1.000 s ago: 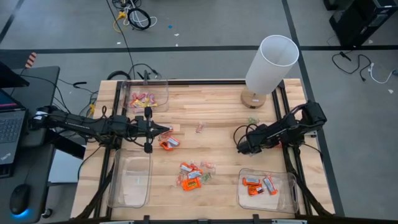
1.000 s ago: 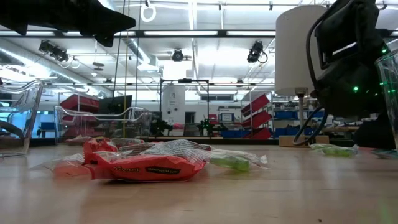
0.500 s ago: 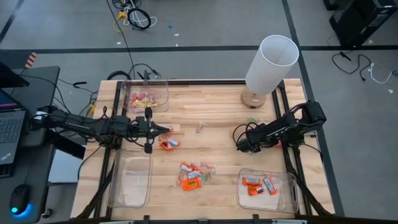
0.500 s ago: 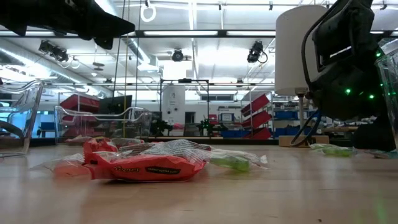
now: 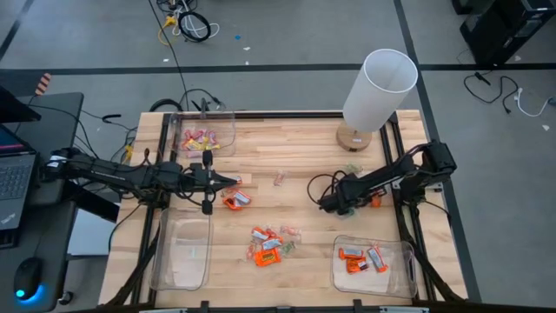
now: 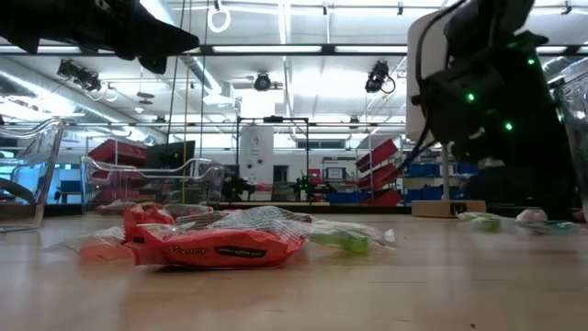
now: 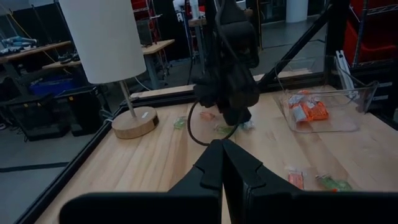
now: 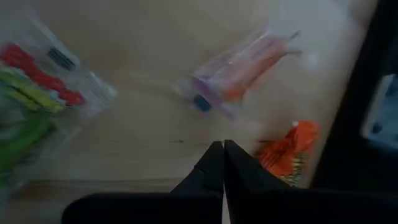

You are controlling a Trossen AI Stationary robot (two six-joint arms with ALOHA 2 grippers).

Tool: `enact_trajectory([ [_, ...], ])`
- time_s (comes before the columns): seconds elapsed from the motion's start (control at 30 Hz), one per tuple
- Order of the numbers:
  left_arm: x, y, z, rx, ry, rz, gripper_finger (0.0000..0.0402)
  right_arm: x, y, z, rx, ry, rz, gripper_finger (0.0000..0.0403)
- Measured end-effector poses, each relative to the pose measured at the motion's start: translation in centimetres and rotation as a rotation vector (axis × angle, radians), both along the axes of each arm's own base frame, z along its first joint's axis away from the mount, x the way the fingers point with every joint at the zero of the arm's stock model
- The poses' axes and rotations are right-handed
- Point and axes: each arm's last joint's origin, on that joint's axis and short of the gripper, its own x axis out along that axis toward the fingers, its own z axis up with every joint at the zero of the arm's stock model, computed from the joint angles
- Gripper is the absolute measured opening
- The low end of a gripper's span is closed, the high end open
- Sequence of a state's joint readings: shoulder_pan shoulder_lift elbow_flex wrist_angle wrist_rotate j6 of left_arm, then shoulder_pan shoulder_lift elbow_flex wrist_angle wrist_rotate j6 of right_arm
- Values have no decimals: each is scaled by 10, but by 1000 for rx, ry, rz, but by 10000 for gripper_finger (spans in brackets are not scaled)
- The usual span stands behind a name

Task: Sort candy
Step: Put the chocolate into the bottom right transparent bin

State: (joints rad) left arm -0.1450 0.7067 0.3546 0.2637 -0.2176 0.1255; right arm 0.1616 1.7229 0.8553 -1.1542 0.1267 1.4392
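The orange candy (image 5: 375,201) is nearer to my right arm's base than the closed fingers are, so my right gripper should move back and open above the orange candy (image 8: 290,153).
Candy lies loose on the wooden table (image 5: 295,148): an orange piece (image 5: 234,201), a small pile (image 5: 268,246), a pink one (image 5: 280,178) and a green one (image 5: 352,168). My left gripper (image 5: 236,181) is shut and level above the table's left half, just far of the orange piece. My right gripper (image 5: 320,203) is shut and slants down over the right half with nothing between its fingers. In its wrist view a pink-orange candy (image 8: 245,62), a green-red one (image 8: 31,93) and an orange one (image 8: 289,149) lie flat around the fingertips (image 8: 222,146).
Clear bins: far left with pink candy (image 5: 204,135), near left (image 5: 182,252), near right with orange candy (image 5: 373,261). A white lamp (image 5: 373,87) stands at the far right. An orange candy (image 5: 375,201) lies beside the right arm. Bare wood lies between the grippers.
My right gripper, still shut, has gone toward the table's left edge and tipped a little less steeply. An orange candy now shows on the table beside that arm, where the arm stood before.
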Motion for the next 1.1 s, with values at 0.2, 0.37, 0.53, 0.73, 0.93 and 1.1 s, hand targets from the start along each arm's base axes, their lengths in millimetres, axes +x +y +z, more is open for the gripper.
enact_trajectory([
  [0.2, 0, 0, 0, -5, 0, 0, 5, 0, -1, 26, -60, 129, -7, 0],
  [0.37, 0, 0, 0, -6, 1, 0, 5, -10, -4, 28, -67, 223, -58, 0],
  [0.53, 0, 0, 0, -6, 2, 0, 5, -19, -3, 12, -9, 218, -98, 0],
  [0.73, 0, 0, -1, -5, 5, 1, 5, -20, -1, -2, 42, 144, -119, 0],
  [0.93, 0, 0, -1, -6, 6, 0, 5, -10, 3, -6, 67, 32, -95, 0],
  [1.1, 0, 0, 0, -5, 3, 0, 5, 5, 6, 0, 28, -57, -52, 0],
])
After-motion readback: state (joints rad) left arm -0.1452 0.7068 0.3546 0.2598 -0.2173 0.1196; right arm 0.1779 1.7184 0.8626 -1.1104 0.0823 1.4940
